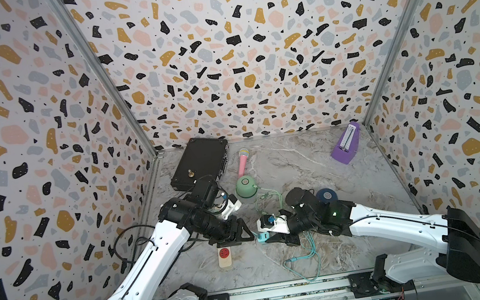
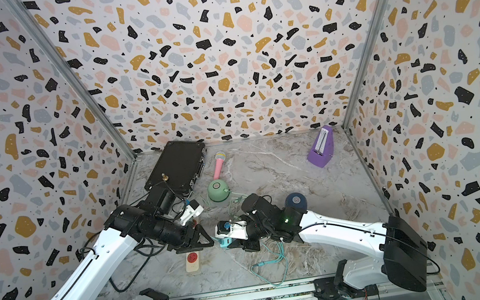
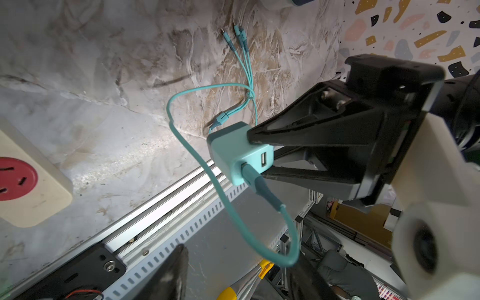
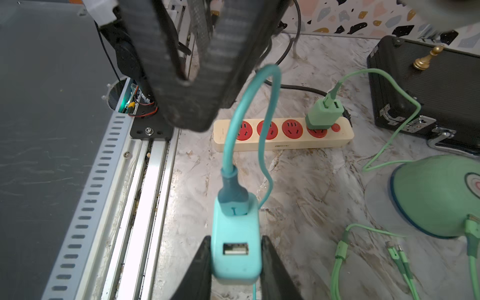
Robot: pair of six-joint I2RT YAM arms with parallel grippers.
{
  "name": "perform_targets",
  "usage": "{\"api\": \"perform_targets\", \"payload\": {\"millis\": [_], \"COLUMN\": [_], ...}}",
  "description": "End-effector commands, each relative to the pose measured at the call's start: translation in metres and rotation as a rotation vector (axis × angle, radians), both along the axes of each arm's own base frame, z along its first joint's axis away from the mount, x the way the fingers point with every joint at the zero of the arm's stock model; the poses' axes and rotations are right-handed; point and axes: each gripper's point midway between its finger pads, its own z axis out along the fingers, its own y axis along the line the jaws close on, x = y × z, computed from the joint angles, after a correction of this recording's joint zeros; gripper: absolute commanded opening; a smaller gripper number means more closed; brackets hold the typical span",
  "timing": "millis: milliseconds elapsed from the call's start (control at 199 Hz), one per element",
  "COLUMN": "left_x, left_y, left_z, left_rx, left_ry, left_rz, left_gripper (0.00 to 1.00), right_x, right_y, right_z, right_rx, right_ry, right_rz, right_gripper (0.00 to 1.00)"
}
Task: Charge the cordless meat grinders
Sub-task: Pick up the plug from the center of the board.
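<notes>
I will carry the teal plug adapter to the strip, and its cable should straighten while the loose plugs [image 3: 237,37] stay still, because a slack cable loop [image 3: 216,183] joins them.
The mint green meat grinder [image 1: 245,186] [image 2: 218,190] [image 4: 439,197] stands mid-table with a green cable end at its base. That cable runs to a green adapter [image 4: 324,114] plugged into the power strip [image 4: 283,141]. The navy meat grinder [image 1: 326,195] [image 2: 296,202] sits behind my right arm. My right gripper [image 1: 272,238] [image 4: 235,239] is shut on a teal plug adapter [image 1: 262,237] [image 3: 233,150] just above the table. My left gripper [image 1: 246,236] [image 3: 237,275] faces it with its jaws open. Only the teal cable's loop [image 3: 283,233] hangs near them.
The teal cable's three loose plugs [image 3: 239,39] lie on the marble. A black case [image 1: 199,163] with a gold pawn, a pink microphone [image 1: 242,161] and a purple metronome [image 1: 347,143] stand at the back. The strip [image 1: 225,256] lies under my left gripper.
</notes>
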Motion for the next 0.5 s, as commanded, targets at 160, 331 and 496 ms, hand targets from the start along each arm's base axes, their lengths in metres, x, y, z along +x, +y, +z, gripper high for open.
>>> {"api": "perform_targets", "payload": {"millis": [160,331,496], "left_x": [-0.001,-0.003,0.009], "left_y": [-0.010,-0.017,-0.024], "left_z": [0.023,0.023,0.025], "left_rx": [-0.183,-0.243,-0.278], "left_ry": [-0.232,-0.268,-0.358], "left_rz": [-0.066,-0.140,-0.176], "left_gripper": [0.59,0.58,0.59], "right_x": [-0.003,-0.008,-0.014], "right_y": [0.000,0.000,0.000], "right_z": [0.038,0.037,0.049], "right_rx": [0.107,0.066,0.101], "right_ry": [0.222,0.317,0.359], "right_rz": [-0.013,-0.017,-0.001], "right_gripper": [0.08,0.08,0.08]}}
